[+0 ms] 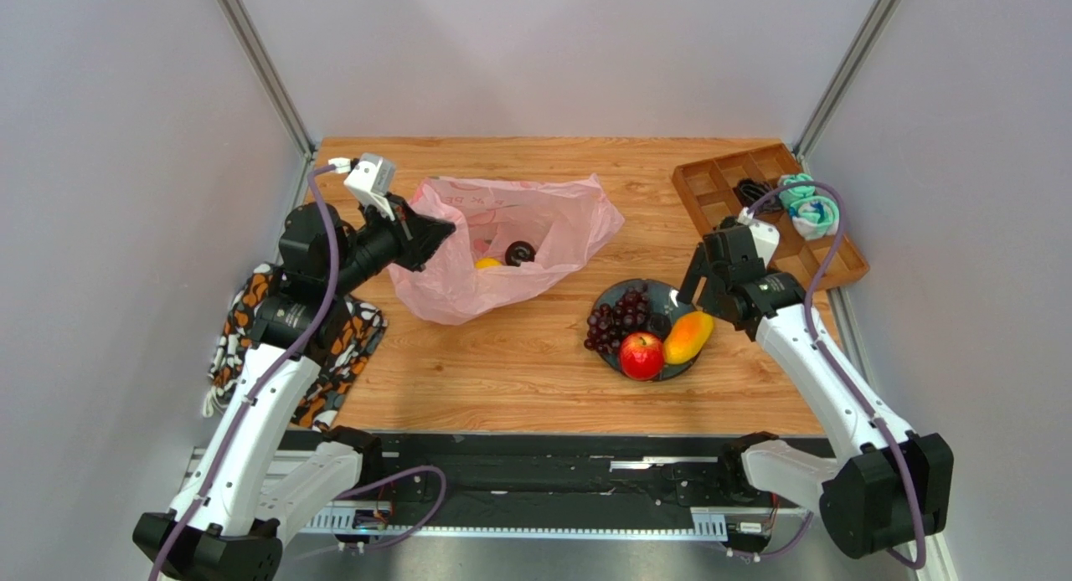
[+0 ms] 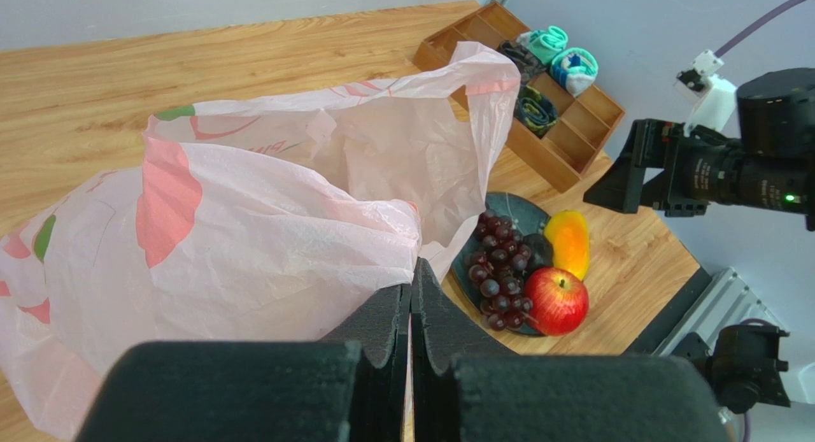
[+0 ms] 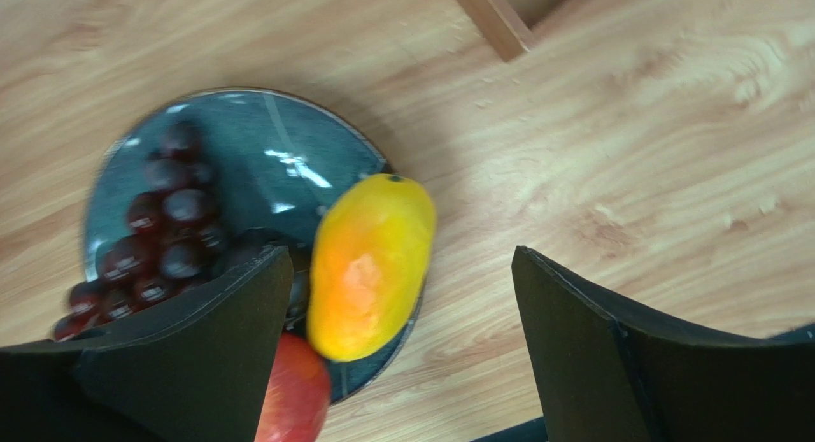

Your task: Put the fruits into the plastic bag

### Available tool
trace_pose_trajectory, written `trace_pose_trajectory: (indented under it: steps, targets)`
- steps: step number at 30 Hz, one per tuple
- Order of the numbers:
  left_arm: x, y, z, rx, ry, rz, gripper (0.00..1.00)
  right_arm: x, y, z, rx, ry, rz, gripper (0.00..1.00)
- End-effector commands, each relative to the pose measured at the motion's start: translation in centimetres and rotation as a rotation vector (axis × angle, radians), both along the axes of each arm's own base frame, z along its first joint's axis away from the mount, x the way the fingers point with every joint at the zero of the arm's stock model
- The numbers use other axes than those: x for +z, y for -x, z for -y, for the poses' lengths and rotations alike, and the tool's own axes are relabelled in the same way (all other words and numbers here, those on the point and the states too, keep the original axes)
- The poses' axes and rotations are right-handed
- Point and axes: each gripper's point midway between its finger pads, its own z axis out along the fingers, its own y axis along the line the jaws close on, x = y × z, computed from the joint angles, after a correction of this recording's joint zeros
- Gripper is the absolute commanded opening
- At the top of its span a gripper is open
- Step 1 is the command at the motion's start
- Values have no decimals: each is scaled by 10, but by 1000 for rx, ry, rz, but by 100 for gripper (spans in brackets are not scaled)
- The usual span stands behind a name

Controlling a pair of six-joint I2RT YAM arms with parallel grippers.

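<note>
I should keep lowering, because my right gripper's open fingers are across the narrow width of the yellow-orange oval fruit (image 3: 373, 265), until they are on either side of its middle (image 1: 687, 338), and then close them.
The pink plastic bag (image 1: 503, 236) lies open at the back left of the table, with a yellow citrus (image 1: 488, 263) and a dark ball (image 1: 520, 251) inside. My left gripper (image 1: 434, 238) is shut on the bag's rim (image 2: 383, 241) and holds it up. A dark blue plate (image 1: 671, 373) holds purple grapes (image 1: 620, 320), a red apple (image 1: 641, 354) and a yellow-orange oval fruit (image 1: 688, 336). My right gripper (image 3: 400, 262) is open just above that oval fruit (image 3: 368, 265), with one finger over the grapes (image 3: 172, 241) and the other over bare table.
A wooden compartment tray (image 1: 717, 186) with teal and black coiled bundles (image 1: 805, 204) stands at the back right. An orange-black patterned cloth (image 1: 252, 317) lies under the left arm. A dark round fruit (image 2: 538, 249) sits between grapes and oval fruit.
</note>
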Motion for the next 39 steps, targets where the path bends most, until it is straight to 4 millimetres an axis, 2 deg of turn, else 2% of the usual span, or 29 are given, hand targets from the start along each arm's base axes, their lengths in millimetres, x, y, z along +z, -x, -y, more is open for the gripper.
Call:
trace_pose_trajectory:
  steps: [1,5,12,24,30,34,39]
  targets:
    - [20,2,0,-6,14,42,0,-24,4,18,-99,31,-63,90]
    - [20,2,-1,-3,12,41,0,-42,4,12,-94,-7,-96,90]
    - [18,0,0,-5,10,36,0,-55,-2,-1,-89,-77,-87,89]
    - [16,-1,0,-6,7,26,0,-80,-5,-10,-103,-122,-136,87]
    - [16,-1,1,-8,7,26,0,-89,-1,-10,-106,-120,-157,81]
    - [17,0,1,-7,9,26,0,-92,1,-7,-116,-110,-163,74]
    - [17,-1,0,-6,7,27,0,-81,0,1,-141,-80,-128,63]
